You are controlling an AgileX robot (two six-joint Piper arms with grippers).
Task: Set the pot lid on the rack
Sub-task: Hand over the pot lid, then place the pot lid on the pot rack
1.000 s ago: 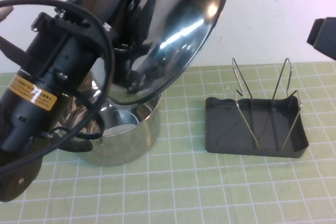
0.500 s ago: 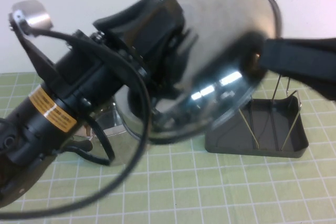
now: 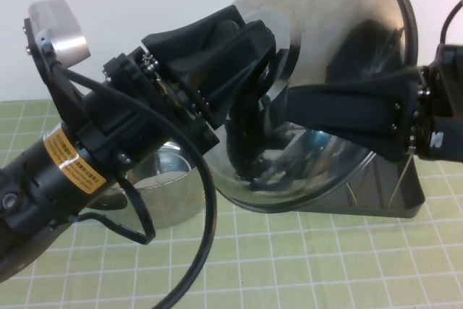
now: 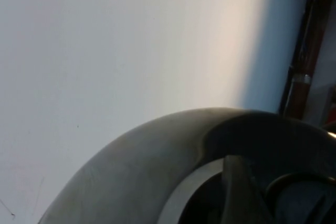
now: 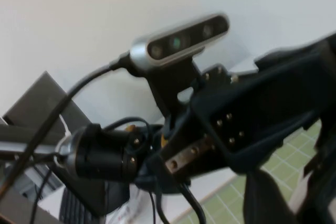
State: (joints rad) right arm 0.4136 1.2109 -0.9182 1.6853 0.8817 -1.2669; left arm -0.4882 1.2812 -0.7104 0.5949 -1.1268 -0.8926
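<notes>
The robot's left gripper is holding the pot lid at its centre (image 3: 282,30), so it should let go and move away before the right gripper lowers the lid into the rack (image 3: 402,195).
My left gripper (image 3: 249,70) is shut on the pot lid (image 3: 340,56) at its centre and holds it tilted in the air, over the rack. The knob is hidden by the fingers. The lid's domed steel surface also shows in the left wrist view (image 4: 131,171). Only the near right corner of the dark grey rack (image 3: 412,197) shows below the lid. My right gripper (image 3: 296,110) reaches in from the right across the lid's face. In the right wrist view (image 5: 294,198) a gap shows between its fingers. I cannot tell whether it touches the lid.
The deep steel pot (image 3: 159,186) stands on the green grid mat (image 3: 289,265) at the left, behind my left arm. The left arm's wrist camera (image 5: 181,40) is close in front of the right wrist. A white wall stands behind.
My left arm has carried the lid from above the pot to the right, over the rack. My right gripper has come in from the right edge and now reaches across the lid.
</notes>
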